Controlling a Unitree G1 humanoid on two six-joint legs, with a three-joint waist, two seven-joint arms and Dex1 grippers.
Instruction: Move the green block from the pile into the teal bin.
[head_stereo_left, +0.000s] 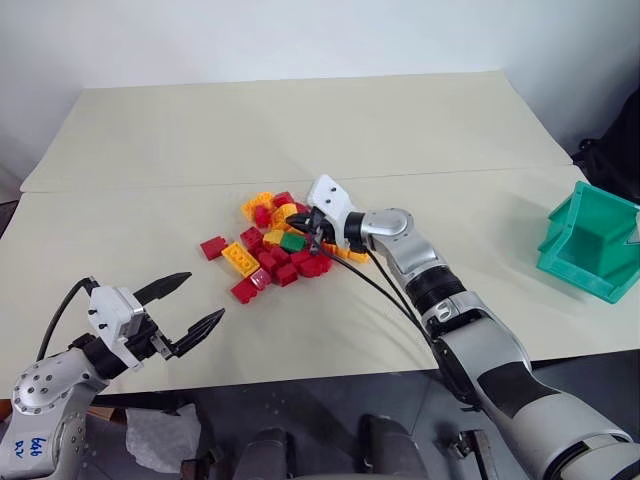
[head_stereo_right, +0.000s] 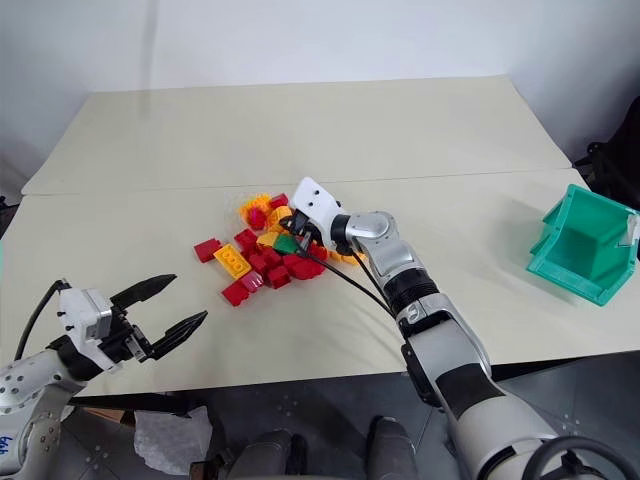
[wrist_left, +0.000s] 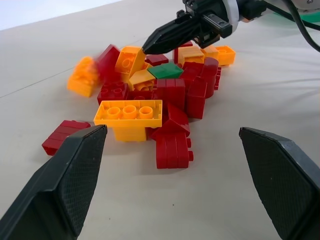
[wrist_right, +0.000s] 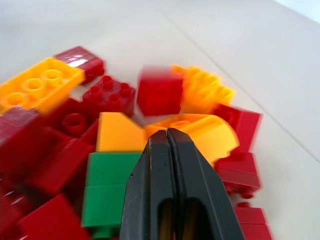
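Note:
Next, my right gripper pulls back, opens and closes its fingers around the green block (wrist_right: 107, 187), because it is shut and empty over the orange brick (wrist_right: 212, 134) beside that block.
The green block (head_stereo_left: 292, 241) lies in the middle of the pile (head_stereo_left: 268, 252) of red and orange-yellow bricks on the beige table, wedged between red bricks and an orange one. My right gripper (head_stereo_left: 304, 222) is shut with nothing between its fingers. Its tip hangs just over the pile, above an orange brick (wrist_right: 200, 131) right beside the green block (wrist_right: 107, 190). At the table's near left my left gripper (head_stereo_left: 205, 296) stands open and apart from the pile, pointing toward it. The teal bin (head_stereo_left: 590, 240) stands at the far right edge, its open front facing the pile.
A seam (head_stereo_left: 150, 187) runs across the table behind the pile. One red brick (head_stereo_left: 212, 247) lies loose at the pile's left. Black cables (head_stereo_left: 385, 290) trail from my right wrist over the table. Bare tabletop stretches between the pile and the bin.

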